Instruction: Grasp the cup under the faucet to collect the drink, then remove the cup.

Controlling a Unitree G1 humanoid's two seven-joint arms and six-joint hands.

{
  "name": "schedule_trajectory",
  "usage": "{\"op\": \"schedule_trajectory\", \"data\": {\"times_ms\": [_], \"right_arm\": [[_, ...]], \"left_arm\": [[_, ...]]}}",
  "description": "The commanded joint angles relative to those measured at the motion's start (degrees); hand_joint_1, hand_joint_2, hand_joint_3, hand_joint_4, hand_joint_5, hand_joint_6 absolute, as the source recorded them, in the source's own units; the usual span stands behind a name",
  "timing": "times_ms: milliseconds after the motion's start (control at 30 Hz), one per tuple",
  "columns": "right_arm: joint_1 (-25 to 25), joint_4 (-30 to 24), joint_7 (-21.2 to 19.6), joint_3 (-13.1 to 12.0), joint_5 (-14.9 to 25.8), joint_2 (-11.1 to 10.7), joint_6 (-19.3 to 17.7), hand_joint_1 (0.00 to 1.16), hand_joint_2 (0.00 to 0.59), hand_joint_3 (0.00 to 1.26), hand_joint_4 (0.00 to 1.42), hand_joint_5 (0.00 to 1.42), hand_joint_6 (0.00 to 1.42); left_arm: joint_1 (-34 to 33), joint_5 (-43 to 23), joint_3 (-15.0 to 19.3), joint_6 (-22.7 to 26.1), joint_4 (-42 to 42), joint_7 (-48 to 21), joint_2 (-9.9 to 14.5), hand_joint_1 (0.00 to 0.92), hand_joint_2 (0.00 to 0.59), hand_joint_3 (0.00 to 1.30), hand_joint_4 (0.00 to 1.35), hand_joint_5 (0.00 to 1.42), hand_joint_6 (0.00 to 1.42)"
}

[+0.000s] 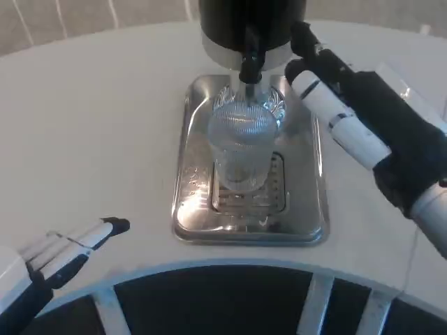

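I expect the drink to flow straight into the clear ribbed cup when I open the black faucet point(251, 64), because the spout point(250, 92) is hanging over the cup's opening.
A clear ribbed cup point(242, 150) stands upright on the grate of a shiny steel drip tray point(192, 209), directly below the black faucet point(249, 64) of a dark dispenser point(251, 21). My right hand point(349, 115) hovers open just right of the cup, fingers stretched toward the dispenser, not touching the cup. Near the table's front left edge my left hand point(63, 251) hovers open above the white table, fingers pointing right, well away from the tray.
The white table point(98, 125) has a curved front edge with dark floor and white frame bars point(314, 300) below it. Open tabletop lies left of the tray.
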Motion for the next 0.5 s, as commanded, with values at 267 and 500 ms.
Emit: {"op": "schedule_trajectory", "data": {"times_ms": [267, 500], "right_arm": [[-4.7, 4.99, -2.8, 1.84, 3.41, -1.96, -1.14, 0.05, 0.477, 0.0, 0.0, 0.0, 0.0], [-5.67, 6.2, -4.64, 3.64, 4.44, -1.88, -1.46, 0.05, 0.477, 0.0, 0.0, 0.0, 0.0]], "left_arm": [[1.93, 1.6, 2.07, -0.23, -1.72, 0.32, 0.79, 0.017, 0.075, 0.12, 0.07, 0.17, 0.31], [4.02, 3.69, 3.86, -0.75, -2.65, 0.94, 1.33, 0.017, 0.075, 0.13, 0.07, 0.16, 0.3]]}}
